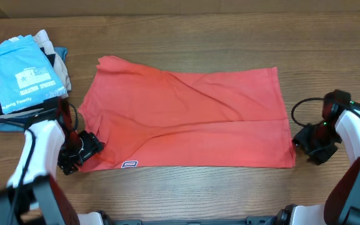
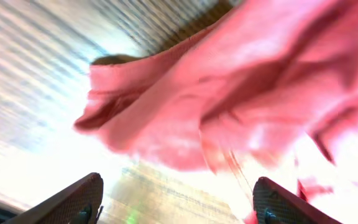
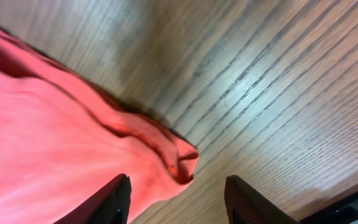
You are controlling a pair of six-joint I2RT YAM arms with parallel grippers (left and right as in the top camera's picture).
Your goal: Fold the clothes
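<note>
The T-shirt's far corner beside the stack of clothes sticks out past the T-shirt's far edge. My left gripper should move away from the T-shirt's front corner and take hold of that far corner.
The coral-red T-shirt lies spread on the wooden table with its plain side up and a small label near its front left hem. My left gripper is at the shirt's front left corner. In the left wrist view it is open, with rumpled shirt cloth just ahead of the fingers and nothing between them. My right gripper is at the shirt's front right corner. In the right wrist view it is open, and the shirt's curled corner lies between and just ahead of the fingers.
A stack of folded garments stands at the far left, topped by a light blue T-shirt with white print, with beige and dark pieces under it. The table's front edge runs close behind both arms.
</note>
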